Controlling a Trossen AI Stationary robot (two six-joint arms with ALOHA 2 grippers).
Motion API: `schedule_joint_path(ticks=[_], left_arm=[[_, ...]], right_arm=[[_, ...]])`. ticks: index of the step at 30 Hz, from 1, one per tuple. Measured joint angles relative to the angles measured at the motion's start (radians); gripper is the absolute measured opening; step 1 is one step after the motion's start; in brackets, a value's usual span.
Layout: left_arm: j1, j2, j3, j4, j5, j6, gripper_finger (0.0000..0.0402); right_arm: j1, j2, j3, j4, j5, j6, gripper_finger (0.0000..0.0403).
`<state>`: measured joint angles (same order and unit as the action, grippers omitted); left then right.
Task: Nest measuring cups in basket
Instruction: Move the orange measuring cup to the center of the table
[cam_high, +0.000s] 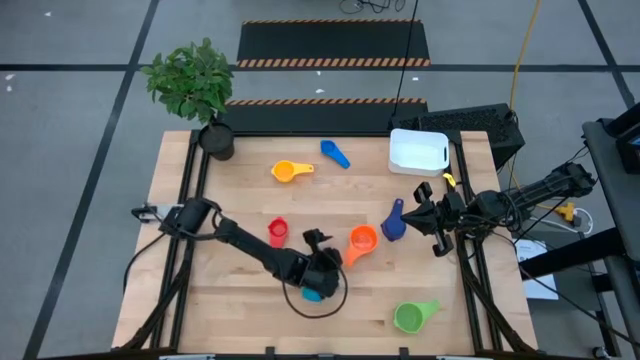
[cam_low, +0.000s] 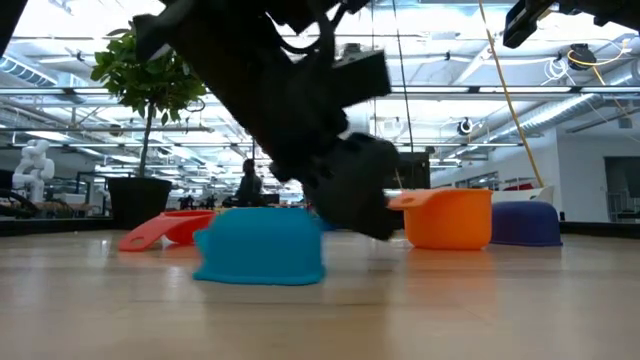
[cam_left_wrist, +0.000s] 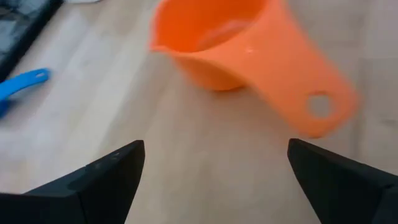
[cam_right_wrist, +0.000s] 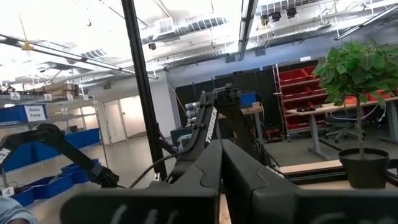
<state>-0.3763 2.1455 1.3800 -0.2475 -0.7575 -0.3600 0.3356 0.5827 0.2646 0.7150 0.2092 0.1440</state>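
Note:
My left gripper has the orange measuring cup's flat handle (cam_left_wrist: 292, 71) slanting toward one finger, so next I swing in line with it before closing on the handle's end (cam_left_wrist: 329, 112).
The orange measuring cup (cam_left_wrist: 242, 50) lies on the table just ahead of my left gripper (cam_left_wrist: 217, 171), its flat handle (cam_left_wrist: 317, 106) pointing back toward the open fingers, which touch nothing. In the high view, my left gripper (cam_high: 335, 256) is at the table's middle, beside the orange cup (cam_high: 361, 242). A light blue cup (cam_high: 313, 293) rests on the table beneath that wrist. Red (cam_high: 277, 232), yellow (cam_high: 290, 171), mid blue (cam_high: 335, 153), navy (cam_high: 393, 222) and green (cam_high: 415, 316) cups lie scattered. The white basket (cam_high: 418, 150) stands at the far right. My right gripper (cam_right_wrist: 221, 165) is shut and raised at the right.
A potted plant (cam_high: 205, 100) stands at the table's far left corner. A dark box (cam_high: 470, 125) sits behind the basket, off the far right corner. Bare wood lies along the near edge, between the light blue and green cups.

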Motion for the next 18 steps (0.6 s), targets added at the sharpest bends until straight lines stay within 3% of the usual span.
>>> schedule_joint_path(ticks=[4, 7, 12, 18], left_arm=[[0.004, -0.068, 0.000, -0.095, -0.037, -0.036, 0.0397], [-0.005, -0.111, 0.000, -0.101, -0.010, -0.039, 0.0397], [-0.032, -0.116, 0.000, -0.016, 0.033, -0.040, 0.0397], [-0.042, -0.025, 0.000, 0.157, 0.031, 0.064, 0.0397]], right_arm=[[0.000, 0.000, 0.000, -0.001, 0.000, 0.000, 0.0000], [0.000, 0.000, 0.000, -0.001, 0.001, 0.000, 0.0000], [0.000, 0.000, 0.000, -0.001, 0.001, 0.001, 0.0000], [0.000, 0.000, 0.000, 0.002, 0.003, 0.006, 0.0000]])
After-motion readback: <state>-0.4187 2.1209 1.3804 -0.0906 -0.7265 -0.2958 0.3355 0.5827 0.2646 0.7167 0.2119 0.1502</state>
